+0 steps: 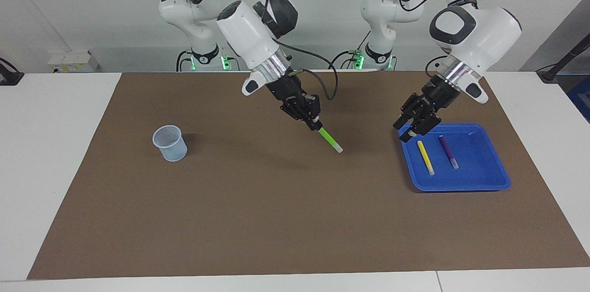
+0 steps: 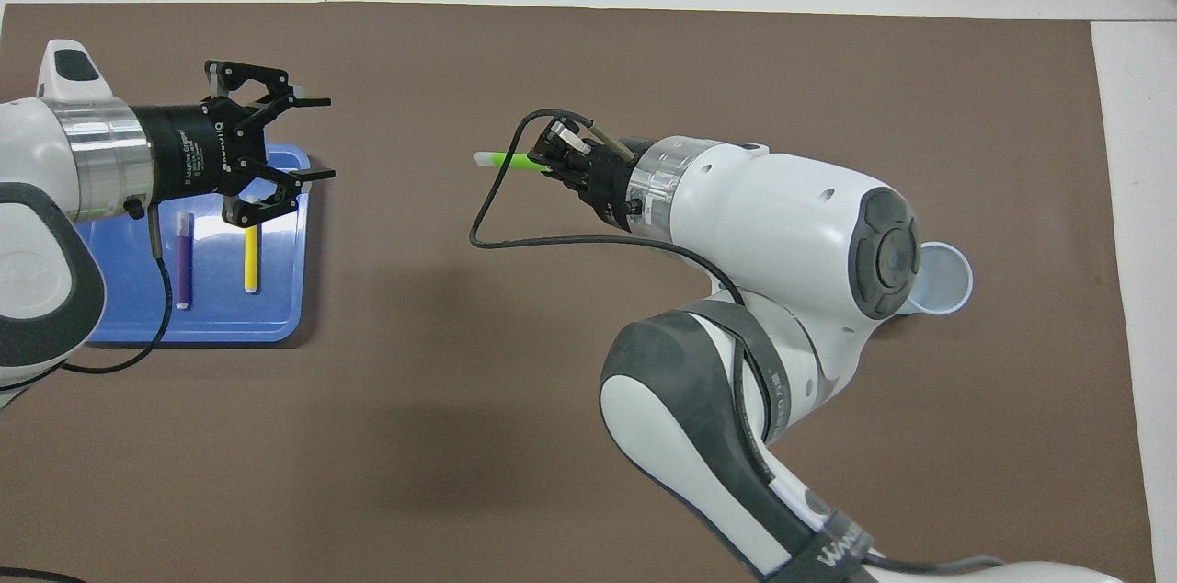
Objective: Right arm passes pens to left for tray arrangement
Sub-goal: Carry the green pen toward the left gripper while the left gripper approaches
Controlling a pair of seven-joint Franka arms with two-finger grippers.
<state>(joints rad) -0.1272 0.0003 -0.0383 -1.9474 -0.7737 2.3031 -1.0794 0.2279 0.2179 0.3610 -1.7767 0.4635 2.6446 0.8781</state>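
The pen's pale end [image 2: 485,158] faces the open fingers of my left gripper and is clear of my right gripper. My left gripper should keep moving in until those fingers are on both sides of the green pen [image 2: 520,162].
My right gripper [image 1: 317,126] [image 2: 553,162] is shut on the green pen [image 1: 330,138] [image 2: 508,161], which hangs slanted over the middle of the brown mat, its pale end pointing toward the tray. The blue tray [image 1: 461,186] [image 2: 119,289] lies at the left arm's end. In it the yellow pen [image 1: 425,157] [image 2: 250,259] and the purple pen [image 1: 448,151] [image 2: 184,261] lie side by side. My left gripper [image 1: 405,129] [image 2: 320,138] is open and holds nothing. It hovers over the tray's corner nearest the robots, facing the green pen.
A small pale-blue mesh cup [image 1: 170,143] [image 2: 942,280] stands on the mat toward the right arm's end, partly covered by the right arm in the overhead view. The brown mat [image 1: 276,218] covers most of the white table.
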